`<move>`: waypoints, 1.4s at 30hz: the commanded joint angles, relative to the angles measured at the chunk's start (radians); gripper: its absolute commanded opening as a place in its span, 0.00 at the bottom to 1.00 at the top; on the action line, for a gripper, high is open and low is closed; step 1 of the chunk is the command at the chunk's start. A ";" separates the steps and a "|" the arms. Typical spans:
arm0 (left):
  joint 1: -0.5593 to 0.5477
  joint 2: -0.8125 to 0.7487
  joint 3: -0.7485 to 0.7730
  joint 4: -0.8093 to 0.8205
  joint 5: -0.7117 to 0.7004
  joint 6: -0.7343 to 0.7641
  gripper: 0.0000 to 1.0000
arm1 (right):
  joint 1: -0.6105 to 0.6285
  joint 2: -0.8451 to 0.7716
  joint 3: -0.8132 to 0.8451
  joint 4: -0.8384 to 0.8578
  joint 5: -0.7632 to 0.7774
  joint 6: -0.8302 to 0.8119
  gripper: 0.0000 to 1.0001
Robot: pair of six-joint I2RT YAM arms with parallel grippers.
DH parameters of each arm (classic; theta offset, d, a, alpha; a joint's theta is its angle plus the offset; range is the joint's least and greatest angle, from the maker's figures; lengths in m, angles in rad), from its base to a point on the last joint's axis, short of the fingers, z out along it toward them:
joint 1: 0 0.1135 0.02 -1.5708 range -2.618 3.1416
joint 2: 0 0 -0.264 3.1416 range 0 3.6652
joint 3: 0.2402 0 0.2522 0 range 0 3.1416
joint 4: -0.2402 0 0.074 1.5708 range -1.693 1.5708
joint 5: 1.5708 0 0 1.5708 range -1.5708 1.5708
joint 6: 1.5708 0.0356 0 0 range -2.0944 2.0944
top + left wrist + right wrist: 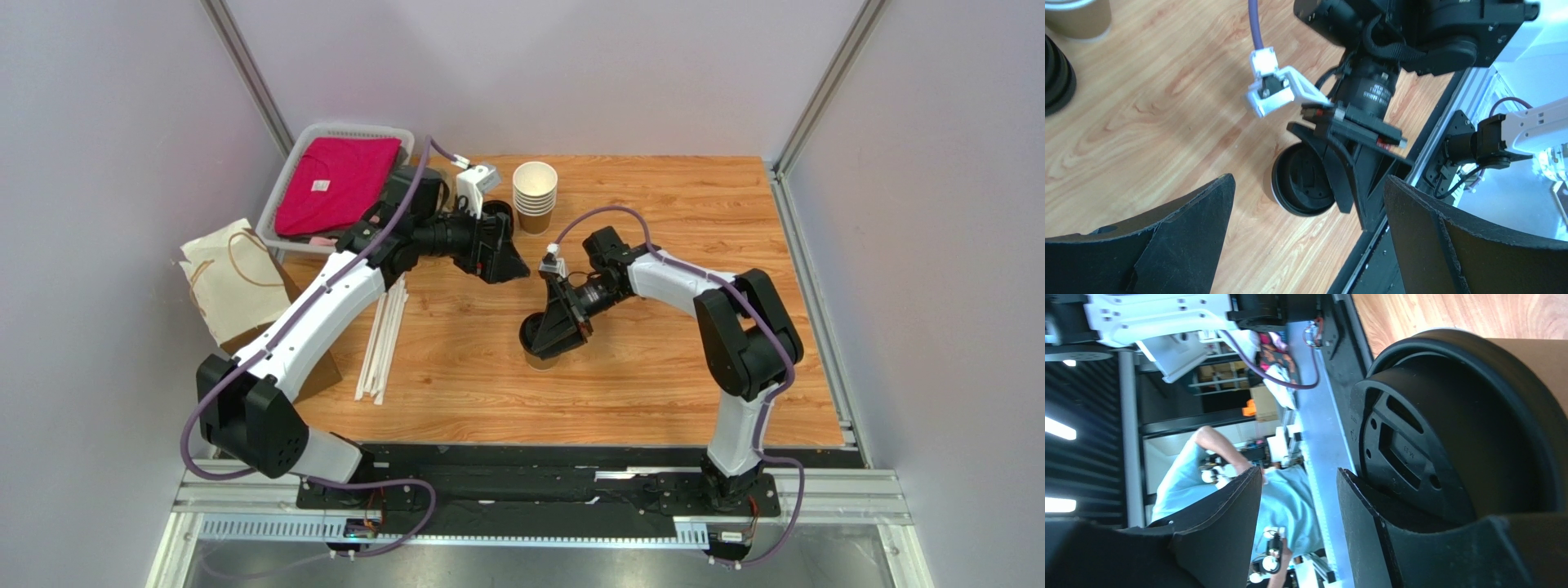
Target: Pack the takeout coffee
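Observation:
Only one side of the black lid (1316, 164) is covered by my right gripper, so my left gripper should close its fingers and push the lid's opposite side (1295, 205) onto the cup.
The takeout coffee (537, 352), a brown kraft cup with a black lid, stands upright on the wooden table near the middle. My right gripper (562, 321) hangs over it with its jaws a little apart. In the right wrist view the gap of the right gripper (1300, 478) is empty. The lidded cup (1444, 447) lies outside it, against one finger (1389, 539). My left gripper (505, 251) is open and empty, up and to the left of the cup. The left wrist view looks past the gripper (1309, 184) at the lid (1300, 190).
A stack of lidless cups (535, 194) stands at the back. A basket (301, 135) with a red cloth is at the back left. A paper bag (233, 282) lies at the left, and white straws (383, 331) lie beside it. A pile of black lids (1054, 73) is at the back, beside the stack of cups.

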 commanded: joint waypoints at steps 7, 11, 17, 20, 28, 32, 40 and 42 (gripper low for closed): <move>0.000 0.032 -0.169 0.134 0.236 -0.164 0.91 | -0.023 -0.008 -0.003 -0.023 0.035 -0.022 0.56; 0.000 0.033 -0.224 0.218 0.292 -0.227 0.83 | -0.012 -0.058 0.026 -0.044 -0.008 -0.028 0.56; -0.004 0.070 -0.266 0.313 0.392 -0.342 0.42 | -0.018 -0.110 0.026 -0.058 0.035 -0.018 0.49; -0.007 0.116 -0.278 0.355 0.418 -0.393 0.28 | -0.021 -0.095 0.017 -0.055 0.067 -0.013 0.38; -0.052 0.210 -0.280 0.404 0.424 -0.439 0.08 | -0.032 -0.053 0.011 0.009 0.090 0.041 0.25; -0.046 0.265 -0.283 0.351 0.386 -0.413 0.01 | -0.036 -0.018 0.000 0.008 0.101 0.041 0.24; -0.016 0.325 -0.309 0.289 0.338 -0.374 0.00 | -0.061 0.040 -0.017 0.014 0.142 0.039 0.19; -0.012 0.339 -0.324 0.281 0.330 -0.364 0.00 | -0.069 0.051 -0.018 0.015 0.150 0.045 0.19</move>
